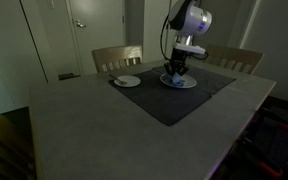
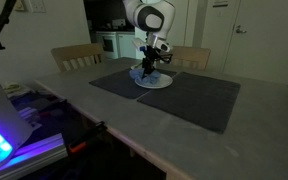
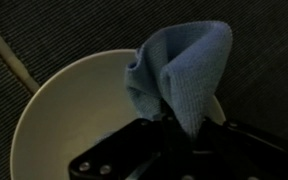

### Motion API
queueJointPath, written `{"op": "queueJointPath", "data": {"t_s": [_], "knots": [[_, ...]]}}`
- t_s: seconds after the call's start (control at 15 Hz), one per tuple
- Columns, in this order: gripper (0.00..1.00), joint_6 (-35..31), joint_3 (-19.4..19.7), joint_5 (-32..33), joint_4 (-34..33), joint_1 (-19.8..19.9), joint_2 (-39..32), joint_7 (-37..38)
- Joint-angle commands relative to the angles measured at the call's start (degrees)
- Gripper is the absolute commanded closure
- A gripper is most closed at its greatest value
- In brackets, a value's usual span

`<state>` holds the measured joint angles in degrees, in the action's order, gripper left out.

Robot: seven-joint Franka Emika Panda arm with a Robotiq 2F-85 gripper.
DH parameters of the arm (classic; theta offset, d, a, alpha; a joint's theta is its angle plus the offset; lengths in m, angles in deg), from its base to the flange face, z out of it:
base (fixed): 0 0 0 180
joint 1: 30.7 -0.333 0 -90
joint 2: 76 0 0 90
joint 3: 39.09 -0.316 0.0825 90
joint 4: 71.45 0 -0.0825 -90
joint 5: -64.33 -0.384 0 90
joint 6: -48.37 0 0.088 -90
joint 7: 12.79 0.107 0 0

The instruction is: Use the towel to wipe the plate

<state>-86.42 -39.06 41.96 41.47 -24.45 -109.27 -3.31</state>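
The blue towel hangs over the plate's rim and beyond it. My gripper should turn back and sweep the towel over the plate's open middle (image 3: 96,112).
My gripper (image 1: 176,72) hangs over a white plate (image 1: 180,82) on the dark placemat and is shut on a blue towel (image 3: 179,70). In the wrist view the towel bunches up from between the jaws (image 3: 174,128) and lies over the plate's (image 3: 74,110) right rim. In an exterior view the gripper (image 2: 150,68) presses the towel (image 2: 144,73) down on the plate (image 2: 156,82). A second small white plate (image 1: 127,81) lies on the placemat's far corner, apart from the gripper.
The dark placemat (image 1: 174,100) covers the middle of the pale table (image 1: 94,130). Wooden chairs (image 1: 117,56) stand behind the table. A second placemat (image 2: 199,98) lies beside the first. Equipment with blue lights (image 2: 4,140) stands by the table edge.
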Motion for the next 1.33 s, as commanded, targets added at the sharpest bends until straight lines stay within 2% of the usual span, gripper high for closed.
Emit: {"op": "queueJointPath", "data": {"t_s": [0.0, 0.4, 0.6, 0.8, 0.93, 1.27], "knots": [[0.97, -4.0, -0.9, -2.0, 1.8, 0.9, 0.6, -3.3], [0.97, -15.0, 5.0, 5.9, 3.6, -3.8, 1.3, 5.3], [0.97, -19.4, 10.5, 13.0, 3.9, -8.2, 1.0, 13.6], [0.97, -20.7, 15.5, 18.7, 4.3, -12.7, 0.4, 21.3], [0.97, -19.2, 16.0, 19.7, 4.5, -13.6, 0.4, 23.4], [0.97, -10.2, 10.6, 16.4, 5.3, -11.6, 2.4, 21.7]]}}
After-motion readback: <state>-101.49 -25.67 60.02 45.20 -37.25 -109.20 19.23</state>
